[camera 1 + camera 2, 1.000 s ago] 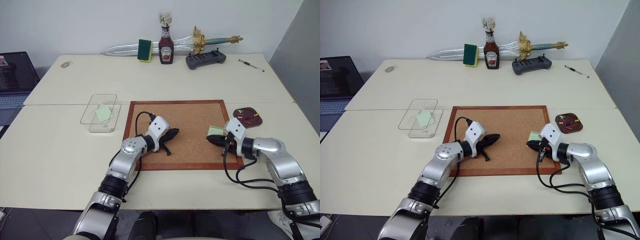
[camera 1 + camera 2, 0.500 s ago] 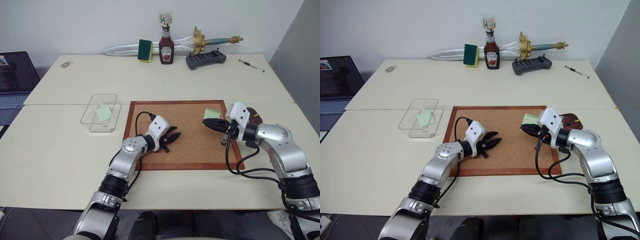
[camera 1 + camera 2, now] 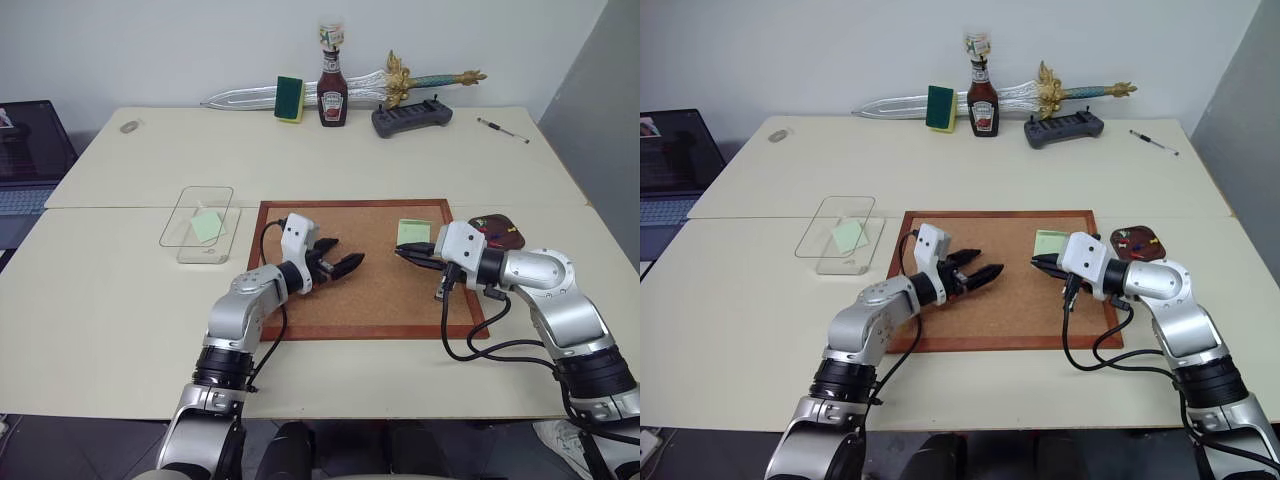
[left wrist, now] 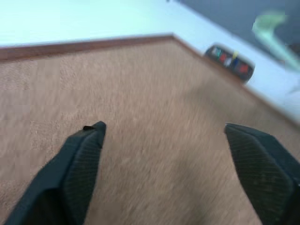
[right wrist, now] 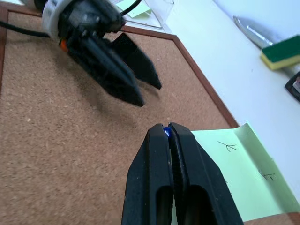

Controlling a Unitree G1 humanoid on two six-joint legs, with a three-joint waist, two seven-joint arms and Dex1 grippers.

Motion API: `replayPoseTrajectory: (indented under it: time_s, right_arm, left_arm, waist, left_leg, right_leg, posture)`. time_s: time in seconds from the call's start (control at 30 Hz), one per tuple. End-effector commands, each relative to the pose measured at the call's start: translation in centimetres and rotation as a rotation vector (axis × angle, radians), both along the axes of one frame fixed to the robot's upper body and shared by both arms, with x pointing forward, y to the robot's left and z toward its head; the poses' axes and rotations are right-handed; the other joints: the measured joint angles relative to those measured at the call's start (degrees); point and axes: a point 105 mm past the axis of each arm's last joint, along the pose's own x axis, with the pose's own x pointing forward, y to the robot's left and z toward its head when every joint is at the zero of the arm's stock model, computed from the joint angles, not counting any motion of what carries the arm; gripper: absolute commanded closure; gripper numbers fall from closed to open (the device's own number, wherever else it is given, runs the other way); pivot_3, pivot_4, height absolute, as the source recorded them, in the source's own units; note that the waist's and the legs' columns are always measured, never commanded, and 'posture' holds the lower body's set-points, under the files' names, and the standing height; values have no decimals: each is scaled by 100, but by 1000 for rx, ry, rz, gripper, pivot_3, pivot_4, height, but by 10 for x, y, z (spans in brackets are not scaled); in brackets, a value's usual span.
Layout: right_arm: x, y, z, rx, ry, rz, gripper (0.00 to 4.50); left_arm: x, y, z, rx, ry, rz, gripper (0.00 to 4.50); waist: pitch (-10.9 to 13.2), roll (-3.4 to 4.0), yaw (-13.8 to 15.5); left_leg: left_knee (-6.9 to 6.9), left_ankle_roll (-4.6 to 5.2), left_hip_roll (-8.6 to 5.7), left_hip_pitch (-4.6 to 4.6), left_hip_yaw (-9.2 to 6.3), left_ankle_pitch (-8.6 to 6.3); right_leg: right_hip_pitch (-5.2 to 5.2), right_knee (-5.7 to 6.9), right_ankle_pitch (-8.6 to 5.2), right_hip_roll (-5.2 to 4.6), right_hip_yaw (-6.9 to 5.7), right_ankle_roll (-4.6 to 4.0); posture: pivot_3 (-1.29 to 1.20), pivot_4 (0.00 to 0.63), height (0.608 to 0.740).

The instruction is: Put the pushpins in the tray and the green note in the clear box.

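Observation:
The green note (image 3: 413,233) will stay curled at its far edge when the robot carries it, because a folded-over band (image 3: 414,222) shows along that edge.
A green note (image 3: 412,232) sits at the tips of my right gripper (image 3: 402,252), above the cork board (image 3: 370,295). That gripper (image 5: 167,129) is shut on a pushpin whose blue head shows between its fingertips, and the note (image 5: 243,164) spreads out from under them. My left gripper (image 3: 343,265) is open with nothing in it, over the board's left half. The tray (image 3: 500,240), a dark reddish dish, holds coloured pushpins (image 4: 225,57) just right of the board. Another green note (image 3: 208,226) lies in the clear box (image 3: 180,222), left of the board.
Along the far edge lie a toy sword (image 3: 250,98), a green-and-yellow sponge (image 3: 289,100), a ketchup bottle (image 3: 332,92), a dark grey controller (image 3: 410,118) and a pen (image 3: 502,130). A laptop (image 3: 30,150) sits at the far left.
My left gripper went from shut to open and rose a little. My right gripper stayed shut, rose and shifted left, and the green note came up with it.

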Motion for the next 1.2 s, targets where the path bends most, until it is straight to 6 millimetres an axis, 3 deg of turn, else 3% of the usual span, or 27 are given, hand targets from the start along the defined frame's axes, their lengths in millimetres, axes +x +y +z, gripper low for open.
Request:
replayPoseTrajectory:
  time_s: [0.03, 0.27, 0.7, 0.97, 1.2]
  right_arm:
    - [-2, 9, 15, -41, -136, 61, 4500]
    - [-8, 19, 16, -77, -194, 116, 4500]
    - [-13, 24, 21, -92, -228, 148, 4500]
    - [-13, 25, 23, -85, -234, 151, 4500]
    - [-13, 27, 24, -85, -247, 163, 4500]
  left_arm:
    - [-4, -15, 38, -140, -11, -62, 9]
    - [-5, -30, 56, -240, 47, -131, 9]
    - [-12, -50, 60, -384, 283, -280, 9]
    - [-11, -52, 55, -394, 323, -287, 1178]
    - [-10, -51, 54, -419, 349, -295, 2648]
  waist:
    - [3, -5, 1]
    - [5, -8, -10]
    - [18, -30, -4]
    - [20, -33, -1]
    - [21, -35, 0]
  left_leg:
    - [0, -2, 0, 0, 0, 1]
    - [0, -15, 1, -2, 3, 8]
    - [0, -17, 0, -4, 2, 9]
    - [0, -18, 0, -4, 2, 10]
    - [0, -18, 0, -4, 2, 10]
  right_leg:
    - [1, -1, 0, 0, 0, 0]
    - [-3, -4, 0, 0, 1, 0]
    - [-4, -5, 0, 0, 1, -1]
    - [-4, -5, 0, -1, 1, -1]
    - [-5, -5, 0, -1, 1, -1]
  posture:
    - [0, 150, 740]
    - [0, 150, 740]
    - [0, 150, 740]
    - [0, 150, 740]
    - [0, 150, 740]
